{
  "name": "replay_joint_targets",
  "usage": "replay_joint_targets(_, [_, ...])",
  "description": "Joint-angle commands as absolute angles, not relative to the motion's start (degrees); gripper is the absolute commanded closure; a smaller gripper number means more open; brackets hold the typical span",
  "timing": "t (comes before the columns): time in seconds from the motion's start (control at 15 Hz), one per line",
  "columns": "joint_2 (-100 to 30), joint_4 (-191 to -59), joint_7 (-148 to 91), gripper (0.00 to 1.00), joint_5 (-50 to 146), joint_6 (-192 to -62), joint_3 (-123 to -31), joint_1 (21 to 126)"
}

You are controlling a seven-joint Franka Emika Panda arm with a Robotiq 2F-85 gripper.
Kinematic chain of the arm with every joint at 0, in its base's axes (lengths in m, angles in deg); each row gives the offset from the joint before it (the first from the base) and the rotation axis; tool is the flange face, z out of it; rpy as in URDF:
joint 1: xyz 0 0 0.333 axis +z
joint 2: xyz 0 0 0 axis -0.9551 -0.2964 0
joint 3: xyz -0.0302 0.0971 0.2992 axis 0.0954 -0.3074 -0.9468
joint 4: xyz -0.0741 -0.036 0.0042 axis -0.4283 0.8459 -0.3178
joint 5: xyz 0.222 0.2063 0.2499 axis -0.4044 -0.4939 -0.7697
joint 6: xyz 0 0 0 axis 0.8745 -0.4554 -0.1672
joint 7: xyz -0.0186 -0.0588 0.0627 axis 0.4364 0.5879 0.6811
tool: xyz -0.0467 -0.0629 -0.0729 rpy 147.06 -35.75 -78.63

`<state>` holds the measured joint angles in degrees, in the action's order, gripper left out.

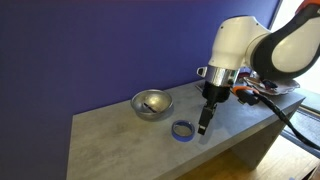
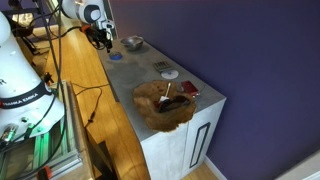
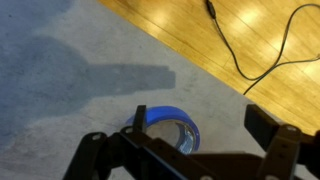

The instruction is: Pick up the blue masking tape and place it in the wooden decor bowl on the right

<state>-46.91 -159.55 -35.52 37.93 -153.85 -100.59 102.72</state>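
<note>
The robot's open gripper is hanging next to the blue masking tape (image 1: 183, 131), so it should move over the tape, with one finger inside the tape's hole, and pinch its side (image 3: 143, 117).
The blue masking tape (image 1: 182, 130) is a small ring lying flat on the grey counter, near its front edge. It also shows in the other exterior view (image 2: 114, 55) and in the wrist view (image 3: 160, 115). My gripper (image 1: 205, 124) hangs low over the counter, just beside the tape, and is open and empty. In the wrist view the tape lies between my spread fingers (image 3: 178, 133), nearer the left one. The wooden decor bowl (image 2: 150, 95), reddish-brown with a wavy rim and dark items inside, sits at the far end of the counter, well away from my gripper (image 2: 103, 40).
A round silver metal bowl (image 1: 152, 104) stands just behind the tape and also shows in an exterior view (image 2: 133, 43). Small flat items (image 2: 165, 71) lie mid-counter between tape and wooden bowl. A purple wall backs the counter. Cables run across the wooden floor (image 3: 250, 40).
</note>
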Motion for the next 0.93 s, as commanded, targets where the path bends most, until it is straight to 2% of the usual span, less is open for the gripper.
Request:
replay_joint_targets(0.0, [-51.3, -158.4, -40.8, 0.00, 45.4, -160.1, -92.3, 110.9])
replay_joint_targets(0.27, [-49.2, -158.4, -44.6, 0.00, 47.0, -160.2, -84.4, 117.9])
replay_joint_targets(0.53, [-44.4, -159.2, -40.2, 0.00, 44.3, -153.9, -90.2, 113.3])
replay_joint_targets(0.87, [-47.7, -156.9, -47.0, 0.00, 48.0, -157.3, -84.7, 117.8])
